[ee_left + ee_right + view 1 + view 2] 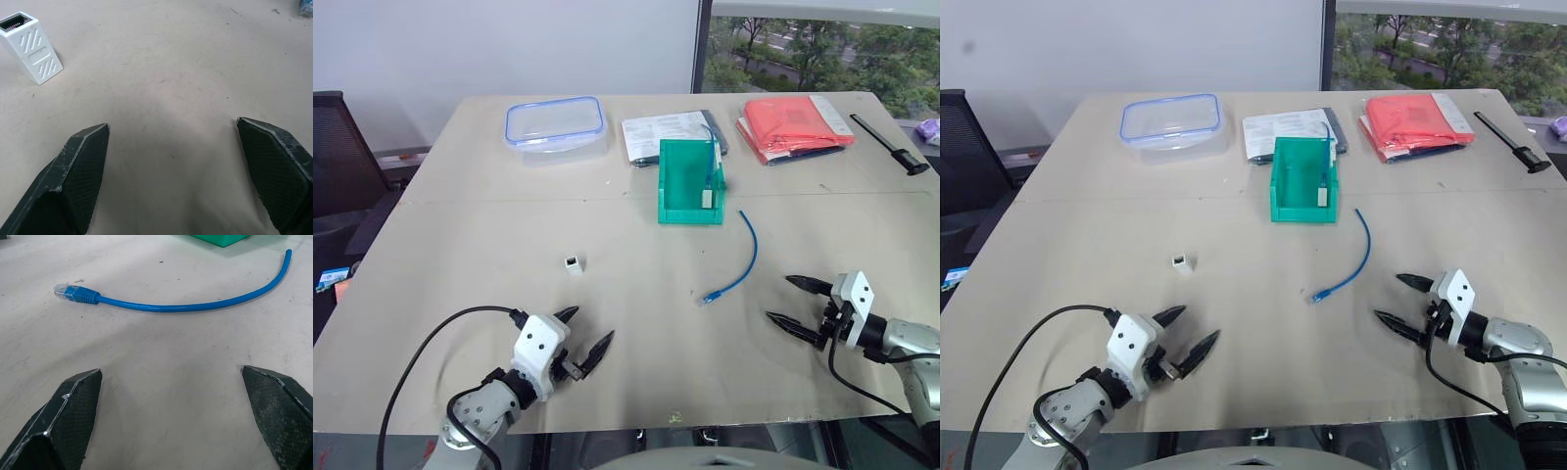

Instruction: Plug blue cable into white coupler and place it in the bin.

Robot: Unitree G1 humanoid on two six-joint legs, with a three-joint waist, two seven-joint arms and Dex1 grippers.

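Observation:
My gripper will lift the clear plug. The blue cable lies in a smooth, even arc (753, 258), so its far end (741, 213) will then stick out in a gentle bend.
The blue cable (736, 264) lies curved on the table's right half, its clear plug (63, 291) at the near end. A tiny white coupler (574, 263) stands left of centre, socket up, also in the left wrist view (30, 46). The green bin (688, 183) stands further back at centre with another blue cable and white coupler inside it. My left gripper (585, 334) is open near the front edge, short of the coupler. My right gripper (791, 304) is open at the right, a little to the right of the cable's plug. Neither holds anything.
A clear container with a blue-rimmed lid (555, 126) sits at the back left. Papers (666, 134) lie behind the bin, and a red folder (795, 122) and a black tool (891, 145) at the back right. A black chair (337, 147) stands left of the table.

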